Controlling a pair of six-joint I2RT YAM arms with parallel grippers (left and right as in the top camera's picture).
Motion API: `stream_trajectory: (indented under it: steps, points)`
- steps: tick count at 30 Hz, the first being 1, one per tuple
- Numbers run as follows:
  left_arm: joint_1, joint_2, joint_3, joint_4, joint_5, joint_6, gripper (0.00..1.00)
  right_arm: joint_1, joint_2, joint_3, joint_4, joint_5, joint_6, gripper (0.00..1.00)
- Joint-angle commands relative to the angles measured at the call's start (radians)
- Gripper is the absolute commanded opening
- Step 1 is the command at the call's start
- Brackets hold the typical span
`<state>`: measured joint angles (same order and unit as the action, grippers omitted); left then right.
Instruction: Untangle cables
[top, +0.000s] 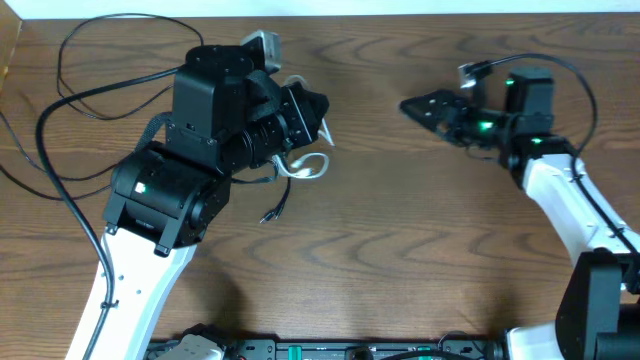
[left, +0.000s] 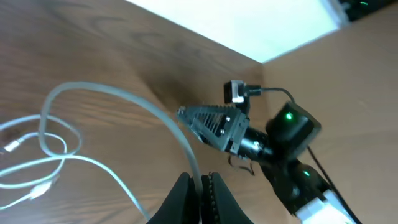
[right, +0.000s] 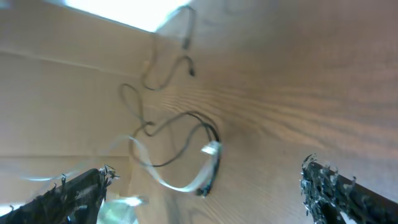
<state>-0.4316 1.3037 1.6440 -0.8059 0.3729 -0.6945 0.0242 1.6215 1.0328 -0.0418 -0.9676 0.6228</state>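
The white cable's loops hang in a bunch by the black plug under my left gripper. My right gripper should move in and take over the white cable.
My left gripper is shut on the white cable, which rises from the jaws and curls away in loops on the wooden table. From overhead, the left gripper sits above those white loops, and a black cable's plug end lies just below them. My right gripper hovers apart to the right, also seen from the left wrist. In the right wrist view its fingers stand wide open with nothing between them. The white cable and a thin black cable lie beyond.
Thin black leads sweep across the table's left side near the left arm's base. The table's back edge meets a white surface. Equipment lines the front edge between the two arm bases.
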Motion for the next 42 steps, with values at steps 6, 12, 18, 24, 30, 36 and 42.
stream_trajectory:
  steps: [6, 12, 18, 24, 30, 36, 42]
  points:
    - [-0.019, 0.003, 0.006, 0.1, 0.215, 0.028, 0.07, 0.03, -0.008, 0.009, 0.262, -0.339, -0.036, 0.99]
    - [-0.033, 0.003, 0.006, 0.117, 0.215, 0.007, 0.07, 0.111, -0.008, 0.009, 0.499, -0.442, -0.036, 0.99]
    - [-0.033, 0.003, 0.006, 0.117, 0.211, 0.002, 0.08, 0.126, -0.008, 0.009, 0.58, -0.441, -0.01, 0.99]
    - [-0.033, 0.003, 0.006, 0.111, 0.172, 0.002, 0.07, 0.108, -0.008, 0.009, 0.35, 0.03, 0.021, 0.99]
    - [-0.033, 0.003, 0.006, 0.106, 0.172, 0.002, 0.07, 0.111, -0.008, 0.009, 0.1, 0.383, -0.055, 0.99]
    - [-0.033, 0.003, 0.006, 0.087, 0.165, 0.002, 0.08, 0.112, -0.024, 0.019, -0.053, 0.227, -0.415, 0.99]
    - [-0.033, 0.004, 0.006, 0.082, 0.158, -0.068, 0.08, 0.164, -0.178, 0.019, -0.099, 0.123, -0.715, 0.99]
